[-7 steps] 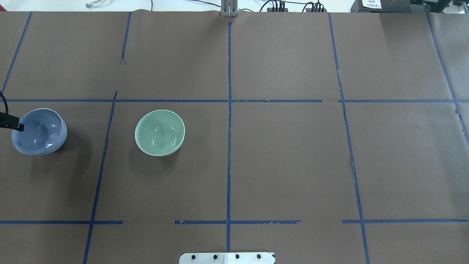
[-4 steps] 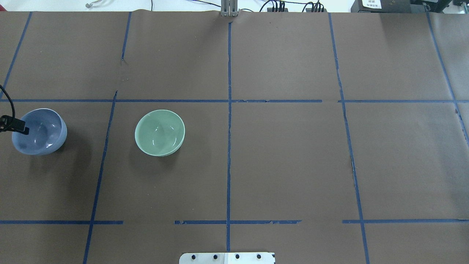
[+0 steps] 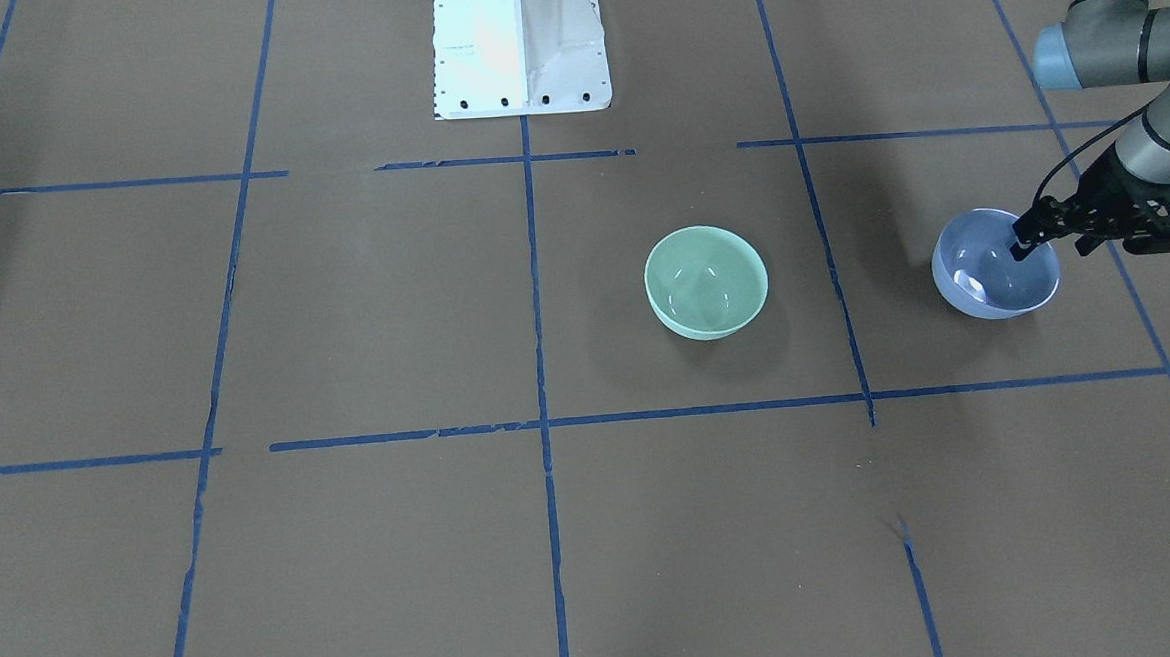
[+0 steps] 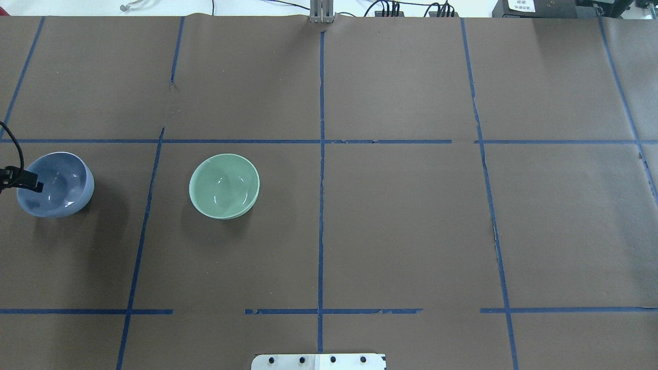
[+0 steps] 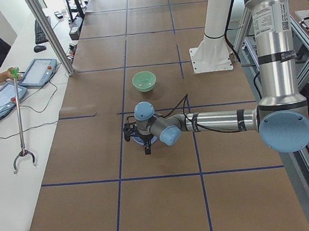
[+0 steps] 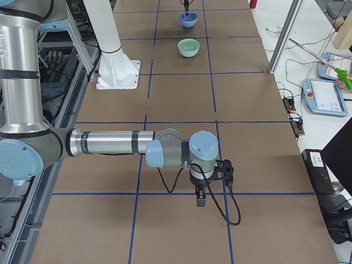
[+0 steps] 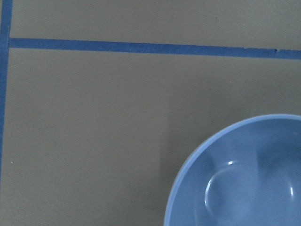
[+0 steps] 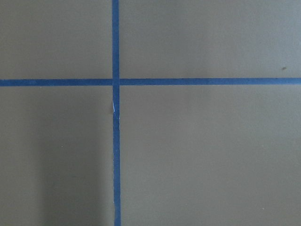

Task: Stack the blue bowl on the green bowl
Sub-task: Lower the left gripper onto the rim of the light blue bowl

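Note:
The empty green bowl [image 3: 706, 281] has the same flared shape as the blue bowl [image 3: 989, 281]. The blue bowl will go down inside almost to its own rim when I lower it.
The blue bowl [image 4: 59, 187] sits upright at the table's far left and also shows in the front view [image 3: 988, 272]. The green bowl [image 4: 224, 186] stands upright to its right, apart from it, and also shows in the front view [image 3: 707, 280]. My left gripper [image 3: 1053, 244] is open and points down over the blue bowl's outer rim, with one finger [image 4: 32, 183] inside the bowl. The left wrist view shows the blue bowl [image 7: 244, 183] at the lower right. My right gripper [image 6: 210, 184] hovers low over bare table far from both bowls; it is open.
Brown paper with blue tape lines [image 4: 322, 169] covers the table. The robot's white base [image 3: 518, 42] stands at the near edge. An operator's tablets [image 5: 26, 80] lie on the white bench beyond the far edge, and the operator's hand holds a grabber stick.
The left gripper's finger has shifted slightly further over and into the blue bowl. Both bowls have stayed in place.

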Controlling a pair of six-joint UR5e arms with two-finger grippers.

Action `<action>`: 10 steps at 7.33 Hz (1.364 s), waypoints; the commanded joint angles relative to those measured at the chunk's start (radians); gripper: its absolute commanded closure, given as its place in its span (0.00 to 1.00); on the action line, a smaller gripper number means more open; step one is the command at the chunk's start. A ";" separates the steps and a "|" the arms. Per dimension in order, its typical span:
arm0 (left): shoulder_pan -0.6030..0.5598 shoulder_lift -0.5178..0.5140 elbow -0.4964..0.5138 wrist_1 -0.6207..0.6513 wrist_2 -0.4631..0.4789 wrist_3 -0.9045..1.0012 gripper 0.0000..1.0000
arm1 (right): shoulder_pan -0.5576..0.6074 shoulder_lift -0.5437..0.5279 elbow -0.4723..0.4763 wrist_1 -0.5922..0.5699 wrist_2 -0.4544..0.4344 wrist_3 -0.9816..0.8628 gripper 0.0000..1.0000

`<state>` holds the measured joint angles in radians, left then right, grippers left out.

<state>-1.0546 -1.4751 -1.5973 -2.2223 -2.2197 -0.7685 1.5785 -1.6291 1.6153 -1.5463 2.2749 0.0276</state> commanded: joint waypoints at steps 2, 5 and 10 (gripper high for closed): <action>0.001 0.001 0.002 -0.013 -0.002 0.002 0.82 | 0.000 0.000 0.000 0.000 0.000 0.000 0.00; -0.001 -0.001 -0.019 -0.007 -0.011 -0.003 1.00 | 0.000 0.000 0.000 0.000 0.000 0.000 0.00; -0.153 -0.101 -0.387 0.659 -0.037 0.237 1.00 | 0.000 0.000 0.000 0.000 0.002 0.000 0.00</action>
<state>-1.1249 -1.5000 -1.9077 -1.7859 -2.2578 -0.6476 1.5785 -1.6291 1.6153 -1.5463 2.2756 0.0278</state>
